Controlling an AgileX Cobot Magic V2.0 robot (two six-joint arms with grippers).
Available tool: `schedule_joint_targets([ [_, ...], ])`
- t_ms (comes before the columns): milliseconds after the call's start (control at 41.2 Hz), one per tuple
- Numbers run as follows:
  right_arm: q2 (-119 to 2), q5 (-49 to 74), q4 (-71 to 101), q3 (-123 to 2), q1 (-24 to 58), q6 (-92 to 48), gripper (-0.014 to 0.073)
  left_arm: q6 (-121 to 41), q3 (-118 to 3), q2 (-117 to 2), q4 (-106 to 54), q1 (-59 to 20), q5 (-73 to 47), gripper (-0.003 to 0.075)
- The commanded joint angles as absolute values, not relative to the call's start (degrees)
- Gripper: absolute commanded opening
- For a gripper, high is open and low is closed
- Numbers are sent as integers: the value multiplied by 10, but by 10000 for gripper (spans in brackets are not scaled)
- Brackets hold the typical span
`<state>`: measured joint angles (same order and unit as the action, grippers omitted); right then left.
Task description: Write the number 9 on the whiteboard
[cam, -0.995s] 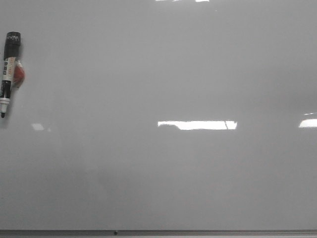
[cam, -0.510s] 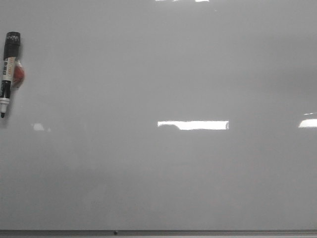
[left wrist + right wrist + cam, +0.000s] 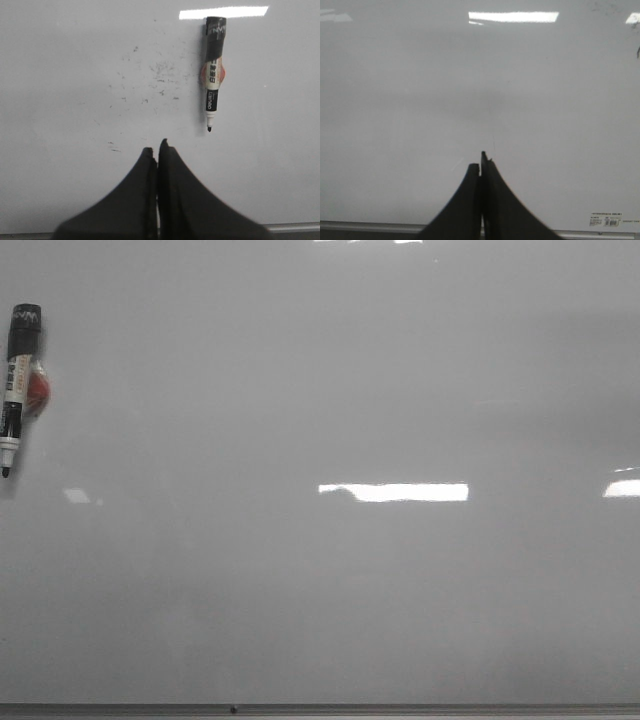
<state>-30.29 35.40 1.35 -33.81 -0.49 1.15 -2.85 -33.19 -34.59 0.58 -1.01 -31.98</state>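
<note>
The marker (image 3: 17, 380) is far away from my right gripper, so before writing, my left gripper should pick it up and hand its black end (image 3: 24, 330) to my right gripper.
The whiteboard (image 3: 330, 580) fills the front view, glossy pale grey, with a thin grey frame strip along its lower edge. No number 9 shows on it. A black-and-white marker (image 3: 17, 385) lies at the far left, uncapped tip pointing toward the frame edge. In the left wrist view the marker (image 3: 213, 70) lies ahead and to one side of my left gripper (image 3: 156, 147), which is shut and empty. My right gripper (image 3: 480, 161) is shut and empty over bare board (image 3: 470, 100). Neither gripper shows in the front view.
Faint black smudges (image 3: 155, 75) mark the board beside the marker. Bright rectangular light reflections (image 3: 393, 492) lie on the board. A small label (image 3: 607, 220) sits near the frame strip (image 3: 370, 226) in the right wrist view.
The marker has not moved. Only the right end of the bright reflection in the middle of the board shifts slightly between frames.
</note>
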Motion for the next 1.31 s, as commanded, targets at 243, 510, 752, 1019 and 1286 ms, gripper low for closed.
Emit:
schedule_joint_targets([
  [243,-332,336,28,-354,-4,-43,122,-24,-349,-402,0,-12,-278,-18],
  [510,-332,338,37,-354,-4,-43,521,-28,-350,-444,-3,-34,-241,300],
  [752,-332,338,39,-354,-4,-43,518,-28,-350,-506,-5,-95,-177,566],
  [1019,-332,339,39,-354,-4,-43,518,-27,-393,-635,-18,-97,-141,566],
  [1286,-332,339,39,-354,-4,-43,518,-27,-478,-772,-18,-97,-131,564],
])
